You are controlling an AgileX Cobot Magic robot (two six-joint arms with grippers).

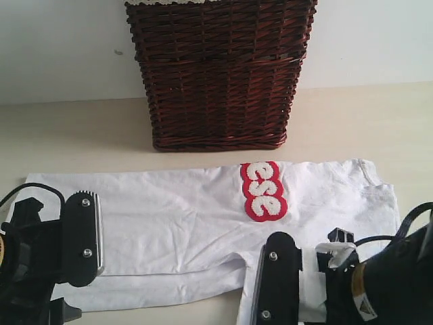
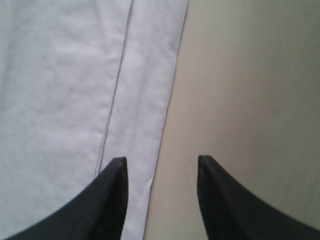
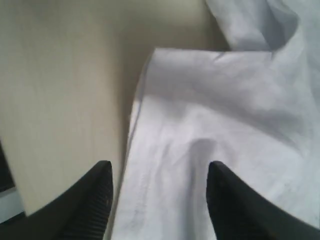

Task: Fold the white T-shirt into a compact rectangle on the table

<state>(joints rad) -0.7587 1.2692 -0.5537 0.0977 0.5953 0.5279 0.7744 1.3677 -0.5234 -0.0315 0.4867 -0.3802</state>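
Observation:
My right gripper should fold the sleeve (image 1: pixel 249 288) back onto the shirt's middle (image 1: pixel 247 238), because it sticks out past the white T-shirt's front edge, far from my left gripper.
The white T-shirt (image 1: pixel 183 217) lies spread across the table (image 1: pixel 74 135), partly folded lengthwise, with its red-outlined lettering (image 1: pixel 264 191) showing near the middle. My left gripper (image 2: pixel 160 167) is open above the shirt's long side edge (image 2: pixel 145 100); one fingertip is over cloth, the other over bare table. My right gripper (image 3: pixel 160 170) is open over a sleeve (image 3: pixel 200 130), straddling its edge, with nothing between the fingers. In the exterior view both arms sit at the front: the left arm (image 1: pixel 40 257) and the right arm (image 1: pixel 325 284).
A dark wicker basket (image 1: pixel 220 74) stands at the back middle, just beyond the shirt. Bare table (image 1: pixel 379 122) lies to its right and along the front edge between the arms.

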